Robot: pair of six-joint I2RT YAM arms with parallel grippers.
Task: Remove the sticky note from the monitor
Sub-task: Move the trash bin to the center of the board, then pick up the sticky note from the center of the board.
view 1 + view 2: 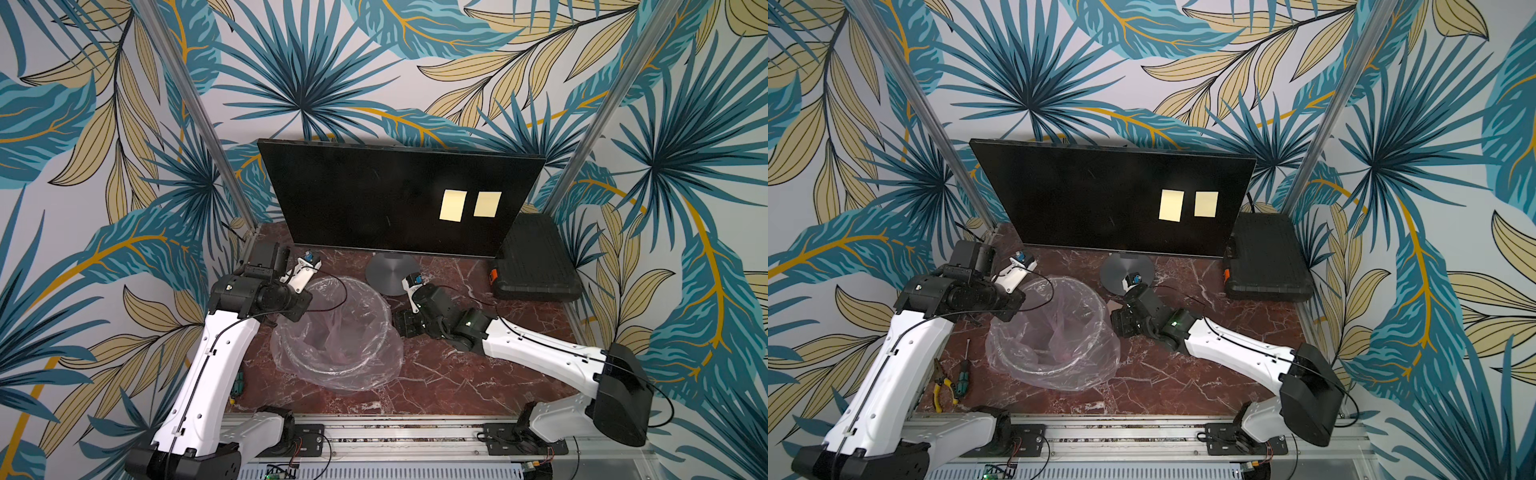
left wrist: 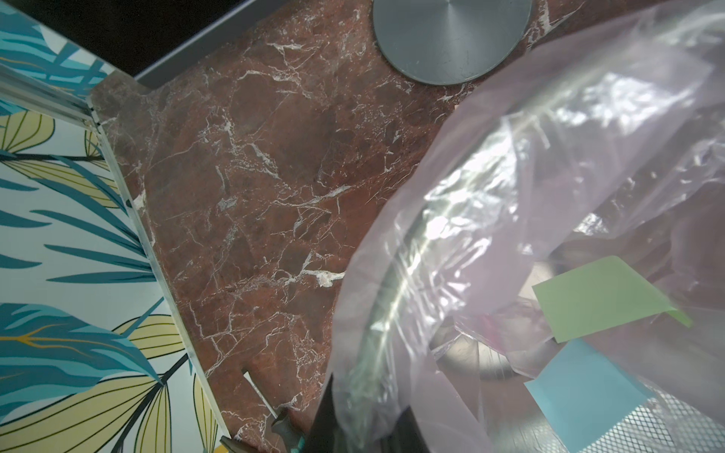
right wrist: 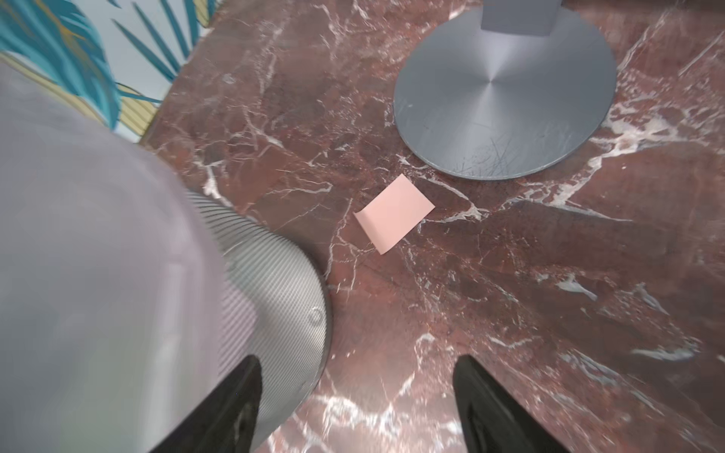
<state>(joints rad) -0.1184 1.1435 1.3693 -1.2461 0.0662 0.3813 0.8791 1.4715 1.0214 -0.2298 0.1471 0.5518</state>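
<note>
The pink note's near corner [image 3: 383, 246] points between the open fingers of my right gripper, so I keep going down toward the pink note until the fingers are on both sides of that corner.
The monitor [image 1: 353, 199] [image 1: 1067, 195] stands at the back, with two pale yellow sticky notes [image 1: 453, 205] [image 1: 487, 204] on the right half of its screen. A pink sticky note [image 3: 394, 213] [image 1: 1113, 306] lies on the marble between the round stand base [image 3: 502, 98] and the bin. My right gripper [image 3: 357, 392] [image 1: 401, 326] hangs open and empty just short of that pink note, beside the bin wall [image 3: 274, 282]. At the bin's left rim, my left gripper [image 2: 365, 412] [image 1: 291, 313] is shut on the plastic bag [image 2: 431, 243].
The mesh bin [image 1: 374, 299], lined with a clear pinkish bag, holds a green note [image 2: 600, 302] and a blue note [image 2: 580, 392]. A black ribbed case [image 1: 536, 257] sits at the back right. Pliers [image 1: 942, 386] and a screwdriver [image 1: 962, 376] lie near the left front.
</note>
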